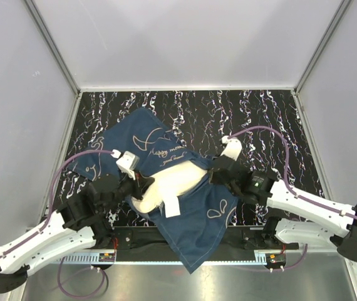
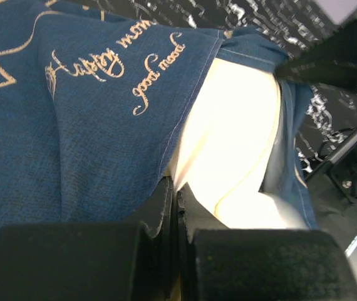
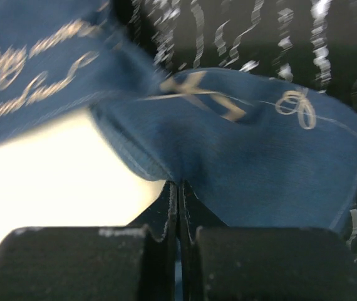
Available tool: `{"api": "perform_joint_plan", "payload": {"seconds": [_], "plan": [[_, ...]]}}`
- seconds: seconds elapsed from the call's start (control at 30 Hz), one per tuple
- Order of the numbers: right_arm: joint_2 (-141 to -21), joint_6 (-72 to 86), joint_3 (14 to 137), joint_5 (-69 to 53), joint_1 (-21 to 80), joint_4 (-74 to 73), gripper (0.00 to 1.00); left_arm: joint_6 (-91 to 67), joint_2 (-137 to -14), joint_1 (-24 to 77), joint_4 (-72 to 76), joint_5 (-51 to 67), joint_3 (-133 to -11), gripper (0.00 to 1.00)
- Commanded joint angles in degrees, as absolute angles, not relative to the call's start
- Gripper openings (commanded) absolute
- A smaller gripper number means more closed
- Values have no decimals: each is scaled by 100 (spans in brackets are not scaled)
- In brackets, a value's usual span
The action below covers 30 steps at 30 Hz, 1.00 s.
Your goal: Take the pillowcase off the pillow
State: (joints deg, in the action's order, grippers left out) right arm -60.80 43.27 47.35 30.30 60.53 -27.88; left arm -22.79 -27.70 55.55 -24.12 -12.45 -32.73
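The cream pillow (image 2: pixel 177 169) is pinched by my left gripper beside the pillowcase covering it, so my right gripper should take the pillow (image 1: pixel 181 177) and my left gripper the pillowcase.
The navy pillowcase (image 1: pixel 156 141) with gold drawings lies crumpled across the table's middle, and its lower part (image 1: pixel 197 232) hangs over the front edge. The cream pillow (image 1: pixel 169 185) bulges out of its open mouth, with a white tag (image 1: pixel 172 207) at its near edge. My left gripper (image 1: pixel 142 185) is shut at the pillow's left end; in the left wrist view its fingertips (image 2: pixel 176 188) pinch cream pillow (image 2: pixel 235 138) fabric right beside the pillowcase (image 2: pixel 72 125) hem. My right gripper (image 1: pixel 211 170) is shut on the pillowcase (image 3: pixel 260 163) hem (image 3: pixel 178 183), with the pillow (image 3: pixel 47 175) to its left.
The tabletop (image 1: pixel 260 119) is black with white marbling, boxed in by pale walls on three sides. A metal rail (image 1: pixel 241 260) runs along the front edge between the arm bases. The right arm's dark body (image 2: pixel 329 56) shows in the left wrist view.
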Motion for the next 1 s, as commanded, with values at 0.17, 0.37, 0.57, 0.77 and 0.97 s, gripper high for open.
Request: {"api": "perform_joint_plan", "payload": {"seconds": [0.17, 0.37, 0.57, 0.77, 0.97], "plan": [[-6196, 3771, 4579, 2506, 4835, -2418, 0, -2347, -2127, 5528, -2118, -1063, -4025, 0], [-6355, 3832, 4307, 2189, 4720, -2119, 0, -2268, -1802, 5528, -2399, -1414, -4254, 0], [-6310, 3981, 4026, 1917, 4720, -1960, 0, -2259, -1758, 5528, -2102, -1529, -4166, 0], [-6390, 4148, 3789, 1451, 4729, -1539, 0, -2373, -2267, 5528, -1233, -1380, -3841, 0], [-5697, 4061, 3831, 1502, 4729, -2133, 0, -2426, -2829, 5528, -634, -1283, -3691, 0]]}}
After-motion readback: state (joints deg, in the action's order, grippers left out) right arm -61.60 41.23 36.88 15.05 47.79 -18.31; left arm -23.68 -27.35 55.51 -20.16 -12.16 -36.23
